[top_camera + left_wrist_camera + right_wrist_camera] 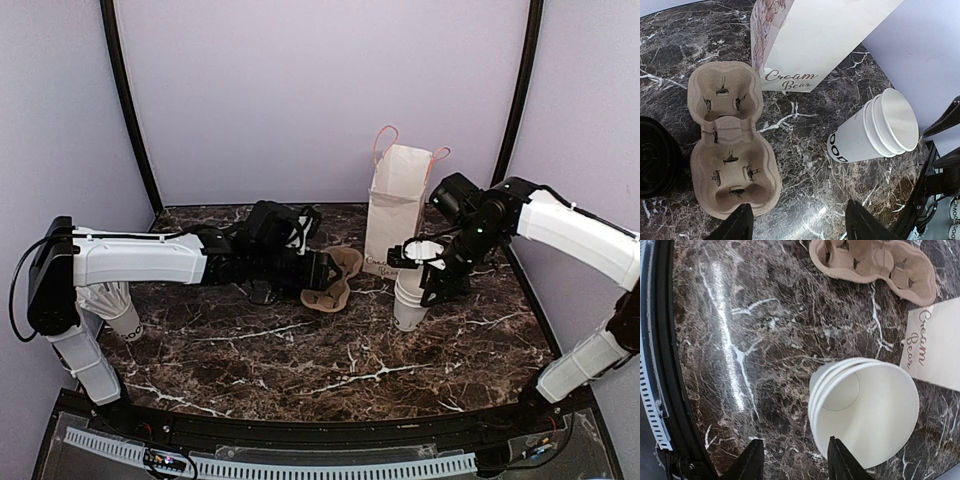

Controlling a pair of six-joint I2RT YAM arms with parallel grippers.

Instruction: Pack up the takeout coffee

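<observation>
The paper cups sit one inside another in a stack [874, 129]. My left gripper should therefore hold the outer cups [407, 313] while my right gripper lifts the inner cup up by its rim.
No white cup with a black lid shows in any view; the takeout coffee is out of sight. A stack of lidless white paper cups [409, 303] stands right of centre and shows in the left wrist view [875, 131] and right wrist view [865, 412]. My right gripper [420, 268] is open just above the stack's rim; in its wrist view [797, 462] one finger is over the cup mouth and the other is outside it. My left gripper [318, 270] is open and empty over the marble next to a brown pulp cup carrier [730, 145].
The carrier [335, 282] lies left of a white paper bag [395, 210] with handles, lettered "Cream Bear" [790, 80]. A black round lid [655, 160] lies left of the carrier. A white cup holding straws [115, 305] sits at the far left under my left arm.
</observation>
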